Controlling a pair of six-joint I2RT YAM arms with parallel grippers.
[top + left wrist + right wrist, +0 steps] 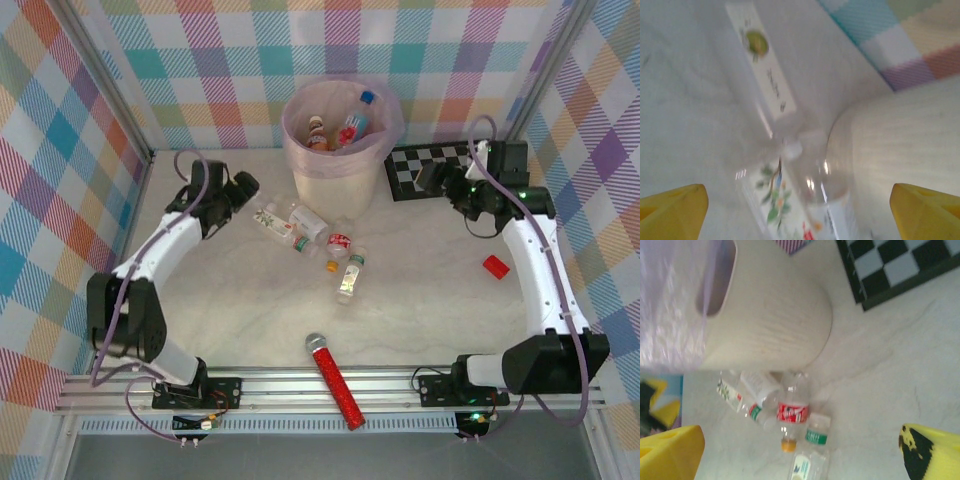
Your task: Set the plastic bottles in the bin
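Observation:
The white-labelled bottle (763,62) touches the flower-labelled bottle only at its end with the cap (791,149). The white-labelled bottle will come away by itself when I lift it.
Several plastic bottles lie in a loose cluster on the table in front of the bin (335,165), among them a red-labelled one (338,243) and a green-banded one (350,275). More bottles (350,128) rest inside the pink-lined bin. My left gripper (248,193) is open just left of the cluster. Between its wide-set yellow fingers (672,212) lie two clear bottles, one white-labelled (765,75) and one flower-labelled (772,200), and nothing is gripped. My right gripper (432,178) is open to the right of the bin, over the checkerboard's edge, and looks toward the red-labelled bottle (792,410).
A black-and-white checkerboard (430,165) lies at the back right. A small red object (495,265) sits near the right arm. A red glittery microphone (335,380) lies at the near edge. Plaid walls close in the table on three sides.

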